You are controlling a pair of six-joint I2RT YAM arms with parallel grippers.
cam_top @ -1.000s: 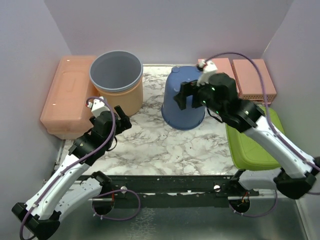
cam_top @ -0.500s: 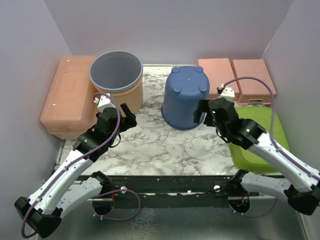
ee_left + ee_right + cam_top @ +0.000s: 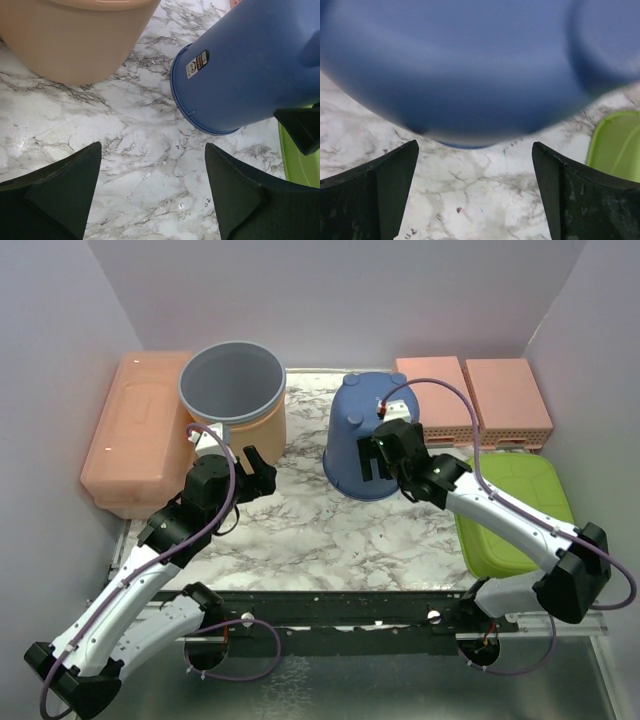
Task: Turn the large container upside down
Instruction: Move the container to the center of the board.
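Note:
Next, I push the blue bucket outward with my right gripper before I turn the orange bucket, because the upside-down blue bucket (image 3: 348, 445) crowds the space next to the orange bucket (image 3: 268, 435).
The large container (image 3: 362, 430) is a blue bucket standing upside down, mouth on the marble table (image 3: 300, 530) at mid-back. It also shows in the left wrist view (image 3: 250, 65), and as a blur filling the top of the right wrist view (image 3: 470, 65). My right gripper (image 3: 372, 458) is open, low against the bucket's near side, with nothing between its fingers (image 3: 475, 195). My left gripper (image 3: 255, 468) is open over bare table (image 3: 152, 195), to the left of the blue bucket and just in front of the orange bucket.
An upright orange bucket (image 3: 235, 405) with a grey inside stands at back left (image 3: 75, 40). A salmon lidded box (image 3: 135, 430) lies against the left wall. Two pink boxes (image 3: 470, 395) sit at back right. A green tray (image 3: 515, 515) lies under the right arm (image 3: 615, 145).
My right gripper has come down from over the blue bucket, swung out to its right, then moved in against its near side. The left gripper has crept slightly forward.

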